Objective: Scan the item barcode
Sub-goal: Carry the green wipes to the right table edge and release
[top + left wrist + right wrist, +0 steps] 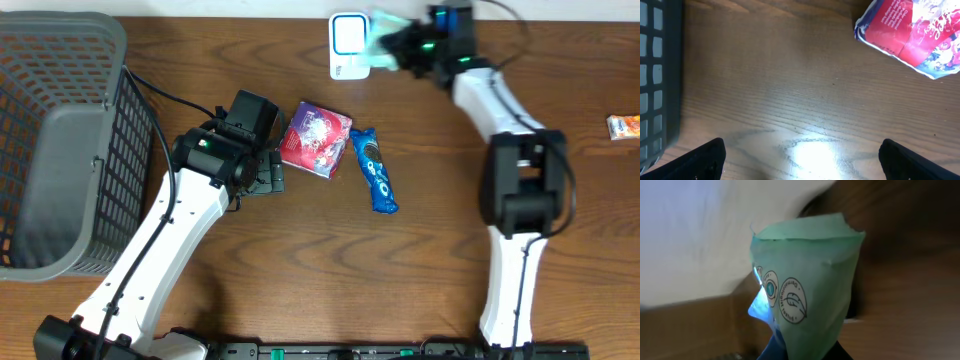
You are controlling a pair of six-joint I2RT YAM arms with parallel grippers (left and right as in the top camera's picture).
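Clear wood (608, 172) is next to the orange pack (624, 127), so the robot's right gripper should keep taking the pale green packet away from the scanner until it can let go there.
My right gripper (398, 47) is shut on a pale green packet (384, 28), holding it up at the table's far edge right beside the white barcode scanner (347, 42). In the right wrist view the green packet (805, 290) fills the middle, with round printed marks and a blue glow on its left edge; it hides most of my right gripper (807, 355). My left gripper (272, 172) hangs open over bare wood, nothing between its fingers (707, 160), just left of a red and purple packet (315, 138). That red packet (915, 35) shows at the upper right of the left wrist view.
A blue biscuit packet (374, 170) lies right of the red one. A grey wire basket (60, 140) stands at the far left, its wall (655, 75) close to my left gripper. A small orange pack (624, 126) lies at the right edge.
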